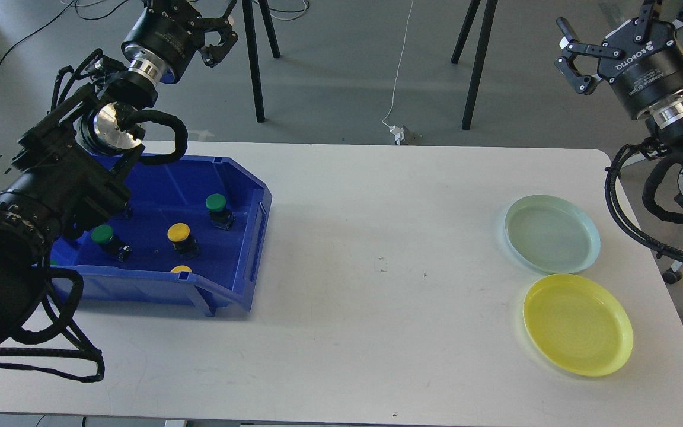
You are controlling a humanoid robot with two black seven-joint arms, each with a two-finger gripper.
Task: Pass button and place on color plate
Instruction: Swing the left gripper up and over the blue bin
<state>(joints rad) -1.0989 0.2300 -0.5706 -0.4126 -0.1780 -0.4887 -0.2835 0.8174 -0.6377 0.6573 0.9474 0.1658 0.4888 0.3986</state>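
Observation:
My gripper will get the yellow button point(180, 236) free in one piece when it lifts it, because the dark body point(188, 248) is firmly attached to its cap.
A blue bin point(246, 237) on the table's left side holds several push buttons: a green one point(217, 204) at the back, a green one point(104, 235) at the left, a yellow one point(179, 232) in the middle, and a yellow cap point(181, 269) peeking over the front wall. Two plates lie at the right: a pale green plate point(552, 234) and a yellow plate point(578, 325) nearer me. My left gripper point(220, 38) hangs high above the bin's back, open and empty. My right gripper point(573, 56) is raised beyond the table's far right corner, open and empty.
The white table point(377, 267) spans the view between the bin and the plates. Black tripod legs point(255, 65) and a white cable with a plug point(399, 133) are on the floor behind the table. My left arm covers the bin's left part.

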